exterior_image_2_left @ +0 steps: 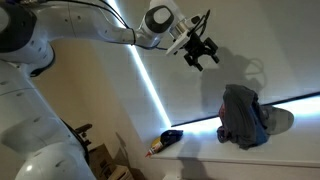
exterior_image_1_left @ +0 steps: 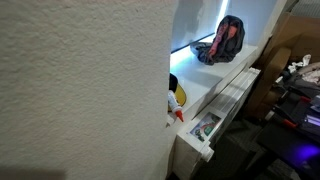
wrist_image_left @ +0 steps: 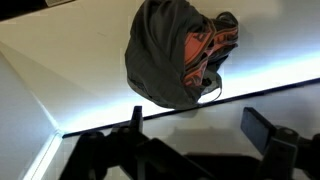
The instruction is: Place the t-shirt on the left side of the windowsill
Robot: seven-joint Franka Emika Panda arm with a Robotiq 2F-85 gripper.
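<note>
My gripper's open fingers are pointing past the t-shirt at the wall (wrist_image_left: pixel 200 128). Next, I move back over the t-shirt and go down to pinch its raised top (exterior_image_2_left: pixel 237 91).
The t-shirt is a crumpled dark grey bundle with a red and patterned part, lying on the white windowsill. It shows in both exterior views (exterior_image_1_left: pixel 225 39) (exterior_image_2_left: pixel 243 115) and in the wrist view (wrist_image_left: pixel 175 55). My gripper (exterior_image_2_left: pixel 198 51) is open and empty, held in the air well above and to the side of the t-shirt. In the wrist view its two dark fingers (wrist_image_left: pixel 197 128) are spread apart with only the pale window covering between them.
A white windowsill (exterior_image_2_left: pixel 200 140) runs below a bright window. A white bottle with a red tip and a yellow and black item lie on it away from the shirt. A white wall (exterior_image_1_left: pixel 80 90) blocks much of one exterior view. Boxes and equipment (exterior_image_1_left: pixel 295 90) stand beside the sill.
</note>
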